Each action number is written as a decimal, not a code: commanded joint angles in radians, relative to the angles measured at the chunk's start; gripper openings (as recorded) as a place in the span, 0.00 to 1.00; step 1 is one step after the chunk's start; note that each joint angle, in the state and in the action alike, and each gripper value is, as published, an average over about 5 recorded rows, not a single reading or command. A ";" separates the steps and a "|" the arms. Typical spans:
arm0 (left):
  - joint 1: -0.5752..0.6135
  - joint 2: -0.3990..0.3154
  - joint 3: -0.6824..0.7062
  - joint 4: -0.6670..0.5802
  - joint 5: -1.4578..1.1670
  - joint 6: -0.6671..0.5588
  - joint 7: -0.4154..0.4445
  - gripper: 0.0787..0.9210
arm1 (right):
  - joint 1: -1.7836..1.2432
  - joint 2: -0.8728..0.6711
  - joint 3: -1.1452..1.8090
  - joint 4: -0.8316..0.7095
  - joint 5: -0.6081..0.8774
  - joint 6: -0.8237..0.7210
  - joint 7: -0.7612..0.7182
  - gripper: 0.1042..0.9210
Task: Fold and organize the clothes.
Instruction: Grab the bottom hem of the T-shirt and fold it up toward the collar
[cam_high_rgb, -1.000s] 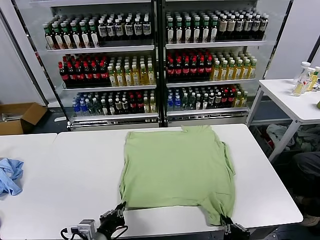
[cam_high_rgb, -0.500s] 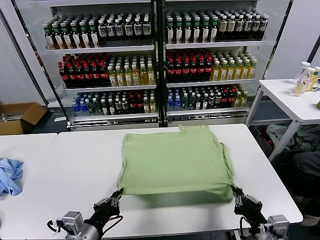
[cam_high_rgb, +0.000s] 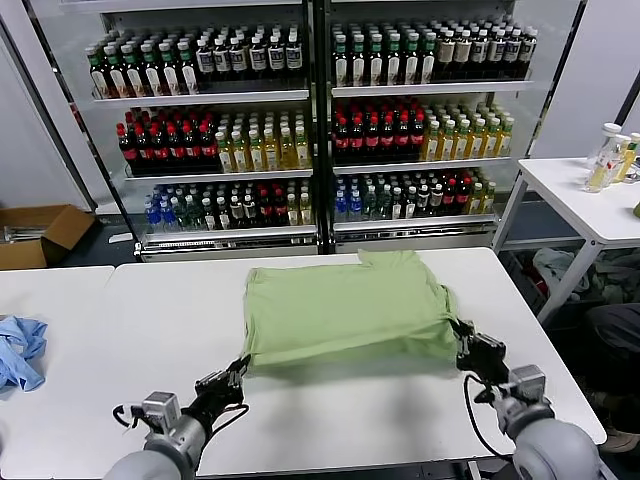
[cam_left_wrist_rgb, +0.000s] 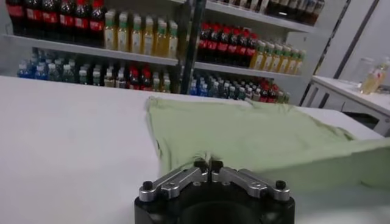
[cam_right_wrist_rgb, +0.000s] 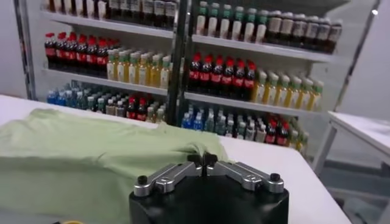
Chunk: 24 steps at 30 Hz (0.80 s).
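Note:
The hem (cam_high_rgb: 350, 343) is stretched straight across the light-green shirt. My right gripper should keep laying its corner onto the shirt's body (cam_high_rgb: 432, 308) and let go of it there.
A pale light-green shirt (cam_high_rgb: 345, 305) lies on the white table (cam_high_rgb: 150, 320), its near hem lifted and carried back over itself. My left gripper (cam_high_rgb: 240, 366) is shut on the hem's near left corner; in the left wrist view (cam_left_wrist_rgb: 208, 164) the fabric (cam_left_wrist_rgb: 262, 137) is pinched between the fingertips. My right gripper (cam_high_rgb: 460, 330) is shut on the near right corner; in the right wrist view (cam_right_wrist_rgb: 202, 159) the cloth (cam_right_wrist_rgb: 91, 146) bunches at the fingertips. No collar, buttons or graphic show.
A crumpled blue cloth (cam_high_rgb: 20, 350) lies at the table's left edge. Shelves of bottles (cam_high_rgb: 320, 110) stand behind the table. A second white table (cam_high_rgb: 590, 200) with bottles is at the right, a cardboard box (cam_high_rgb: 35, 235) at the left.
Both grippers have risen from the table's front edge and moved away from me, carrying the shirt's near hem up and back over the shirt, which now looks shorter.

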 joint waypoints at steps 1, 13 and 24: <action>-0.191 0.022 0.082 0.195 -0.001 -0.022 -0.001 0.04 | 0.161 -0.020 -0.113 -0.130 -0.071 0.007 -0.014 0.02; -0.258 -0.010 0.126 0.275 0.028 -0.044 -0.004 0.04 | 0.196 0.024 -0.156 -0.184 -0.130 -0.011 -0.021 0.03; -0.187 -0.049 0.090 0.210 0.078 -0.058 -0.035 0.24 | 0.083 0.044 -0.089 -0.115 -0.152 0.019 -0.004 0.39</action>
